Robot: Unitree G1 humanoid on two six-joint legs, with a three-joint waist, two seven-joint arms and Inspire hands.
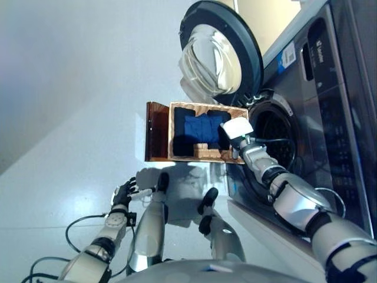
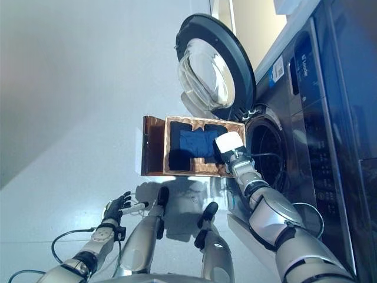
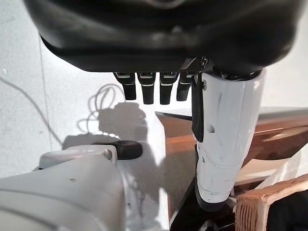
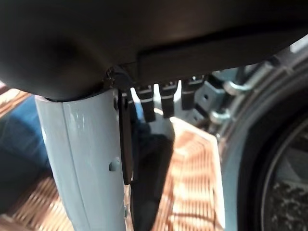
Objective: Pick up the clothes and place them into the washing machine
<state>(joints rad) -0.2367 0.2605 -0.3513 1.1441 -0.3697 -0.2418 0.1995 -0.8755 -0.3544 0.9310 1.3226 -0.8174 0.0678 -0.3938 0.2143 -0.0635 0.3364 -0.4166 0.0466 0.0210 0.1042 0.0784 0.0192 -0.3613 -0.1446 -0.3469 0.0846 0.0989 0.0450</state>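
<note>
My gripper will lift the blue garment (image 1: 202,128) away by itself, because the blue garment's edges lie on top of the dark clothes (image 1: 220,124).
A wicker basket (image 1: 203,107) holds a blue garment (image 1: 200,127) and dark clothes (image 1: 183,143). It stands beside the washing machine's open drum (image 1: 275,140). My right hand (image 1: 237,128) hovers over the basket's edge nearest the drum, open, with its fingers (image 4: 167,100) straight and nothing in them. The right wrist view shows the blue cloth (image 4: 19,130) and the wicker weave (image 4: 192,183) just past the hand. My left hand (image 1: 123,193) hangs low at the left, far from the basket, open and holding nothing.
The round glass door (image 1: 218,53) stands swung open beyond the basket. A brown wooden stand (image 1: 156,132) carries the basket on its far side from the machine. The machine's dark front panel (image 1: 330,118) fills the right side. Pale floor (image 1: 70,106) lies to the left.
</note>
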